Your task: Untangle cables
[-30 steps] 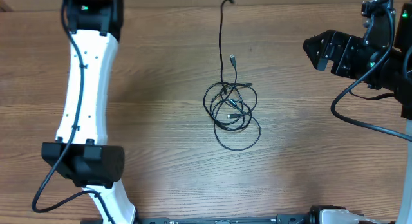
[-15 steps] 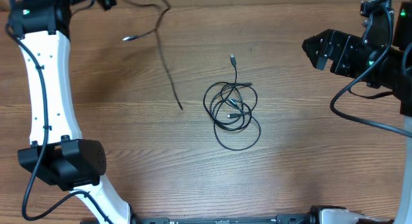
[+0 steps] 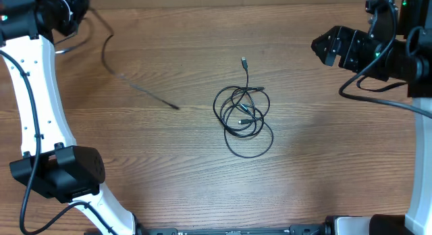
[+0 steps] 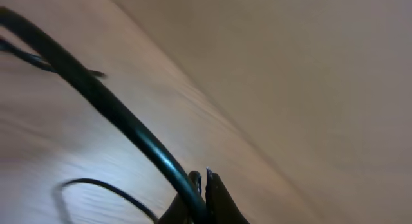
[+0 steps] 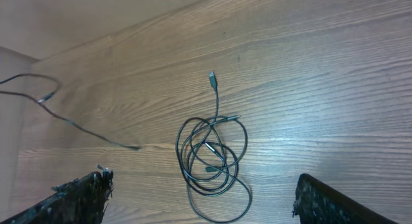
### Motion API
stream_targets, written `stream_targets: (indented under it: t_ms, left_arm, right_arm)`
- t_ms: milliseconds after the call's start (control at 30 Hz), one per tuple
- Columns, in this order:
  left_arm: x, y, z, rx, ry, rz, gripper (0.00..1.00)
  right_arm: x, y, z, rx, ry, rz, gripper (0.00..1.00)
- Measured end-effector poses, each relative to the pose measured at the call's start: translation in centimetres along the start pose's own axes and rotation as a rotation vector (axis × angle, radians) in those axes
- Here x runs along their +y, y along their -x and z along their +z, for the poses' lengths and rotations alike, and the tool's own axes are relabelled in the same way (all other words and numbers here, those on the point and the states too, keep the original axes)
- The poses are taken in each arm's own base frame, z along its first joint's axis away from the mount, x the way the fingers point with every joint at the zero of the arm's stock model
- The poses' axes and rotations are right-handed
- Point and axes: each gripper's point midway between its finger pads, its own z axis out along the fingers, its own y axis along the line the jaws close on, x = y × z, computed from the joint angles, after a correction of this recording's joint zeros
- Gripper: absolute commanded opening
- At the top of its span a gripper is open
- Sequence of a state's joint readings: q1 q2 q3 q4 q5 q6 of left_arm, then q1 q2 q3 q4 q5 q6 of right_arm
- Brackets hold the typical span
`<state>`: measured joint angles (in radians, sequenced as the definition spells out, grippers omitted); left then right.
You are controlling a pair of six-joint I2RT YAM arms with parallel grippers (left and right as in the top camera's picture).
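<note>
The separate cable's loose end (image 3: 174,106) still reaches toward the bundle, so next my left gripper pulls the cable back into the far corner (image 5: 38,62), away from the bundle.
A knotted bundle of thin black cables (image 3: 243,117) lies in loose loops at the table's middle, one silvery plug end (image 3: 244,61) pointing to the far side. A separate black cable (image 3: 135,88) trails from the far left corner toward the middle, its free end near the bundle's left. My left gripper (image 3: 79,7) is shut on that cable (image 4: 109,105), which runs out between the fingertips (image 4: 196,180). My right gripper (image 3: 320,49) hovers at the far right, open and empty. In the right wrist view the bundle (image 5: 212,159) lies between and beyond its fingers (image 5: 84,198).
The wooden table (image 3: 169,174) ends in a far edge (image 3: 202,4) just behind the left gripper. The left arm's white link (image 3: 40,93) spans the left side. Thick black arm cables (image 3: 378,113) hang at the right.
The left arm has swung from the far middle to the far left corner, dragging its held cable out of the bundle and leftward. The right gripper shifted slightly left. The bundle stayed put.
</note>
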<state>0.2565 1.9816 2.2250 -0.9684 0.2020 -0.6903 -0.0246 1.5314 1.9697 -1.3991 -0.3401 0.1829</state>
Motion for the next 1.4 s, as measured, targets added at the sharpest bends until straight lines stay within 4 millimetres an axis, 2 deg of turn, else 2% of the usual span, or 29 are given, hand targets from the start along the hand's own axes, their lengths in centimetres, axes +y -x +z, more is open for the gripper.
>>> stream_targets:
  t_ms: [167,400,533,633,700,833,900,1000,1167,1267,1333,1400]
  left_arm:
    - [5.5,2.4,-1.1,-0.163,0.311,0.031,0.05]
    - [12.1,2.8,-4.7,-0.322,0.664,-0.173,0.04]
    - [14.5,4.2,-6.5,-0.427,0.74,-0.283,0.04]
    - [17.2,5.5,-7.6,-0.474,0.78,-0.36,0.04]
    - [19.1,6.3,-8.0,-0.485,0.798,-0.396,0.04]
    - [21.5,7.5,-8.2,-0.476,0.8,-0.402,0.04]
    - [21.5,7.9,-8.0,-0.468,0.789,-0.374,0.04]
    - [20.2,7.9,-7.0,-0.435,0.734,-0.336,0.04]
    - [16.6,7.9,-3.2,-0.326,0.536,-0.217,0.04]
    - [14.8,7.0,-0.7,-0.245,0.467,-0.092,0.04]
    - [14.3,5.8,1.5,-0.187,0.469,0.008,0.04]
    - [14.8,5.0,3.1,-0.158,0.509,0.064,0.04]
  right_arm:
    - [0.0,0.0,0.1,0.001,0.0,0.001,0.91]
    - [0.0,0.0,0.1,0.002,-0.001,0.001,0.91]
    - [-0.1,-0.2,0.1,0.008,-0.002,0.003,0.91]
    - [-0.1,-0.2,0.1,0.008,-0.002,0.003,0.91]
    - [-0.1,-0.2,0.1,0.008,-0.002,0.003,0.91]
    - [0.0,0.1,0.1,-0.001,0.0,-0.001,0.91]
    - [0.0,0.2,0.1,-0.007,0.002,-0.003,0.9]
    - [0.0,0.3,0.1,-0.009,0.003,-0.003,0.9]
    - [-0.2,0.1,0.7,0.014,-0.003,0.005,0.89]
    - [-0.5,0.0,1.2,0.032,-0.008,0.013,0.88]
    - [-0.6,-0.1,1.4,0.037,-0.01,0.014,0.88]
    - [-0.6,-0.1,1.4,0.04,-0.01,0.016,0.88]
